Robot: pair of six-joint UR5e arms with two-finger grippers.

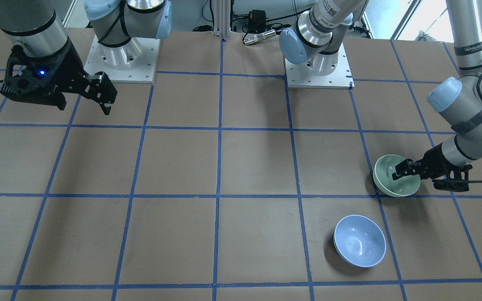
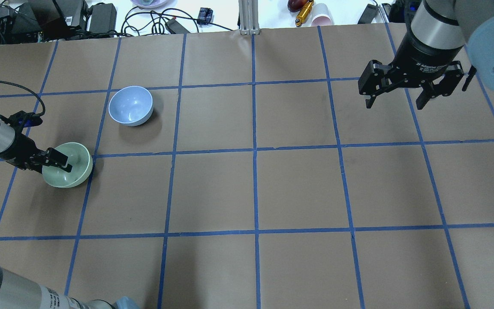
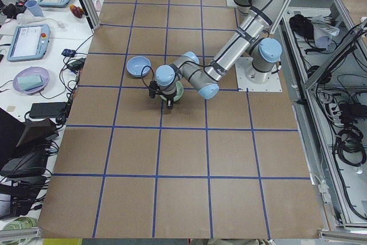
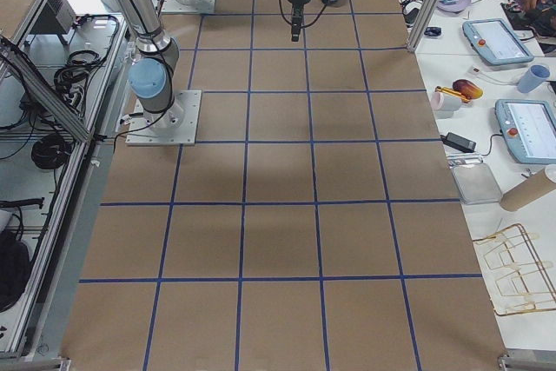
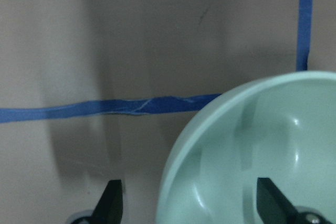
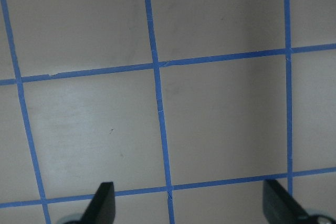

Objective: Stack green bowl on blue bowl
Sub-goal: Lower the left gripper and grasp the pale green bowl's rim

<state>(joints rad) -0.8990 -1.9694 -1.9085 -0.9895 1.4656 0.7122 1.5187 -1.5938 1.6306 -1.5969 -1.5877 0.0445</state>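
Note:
The green bowl [image 1: 388,179] has a flared shape that fits the blue bowl's empty hollow [image 1: 360,240], so it will sit deep inside when I lower it.
The green bowl [image 1: 387,184] sits on the brown table on my left side, also in the overhead view [image 2: 77,169] and the left wrist view [image 5: 262,145]. My left gripper [image 1: 398,171] is low over it and open, one finger inside the bowl and one outside, straddling the near rim [image 5: 191,208]. The blue bowl [image 1: 360,240] stands upright and empty about one bowl width farther out on the table [image 2: 130,105]. My right gripper [image 2: 395,103] hangs open and empty high over the far right of the table.
Blue tape lines [image 2: 253,150] mark a grid on the brown table. Cables, boxes and cups [image 2: 322,19] lie beyond the far table edge. The two arm bases [image 1: 121,58] stand at the robot's edge.

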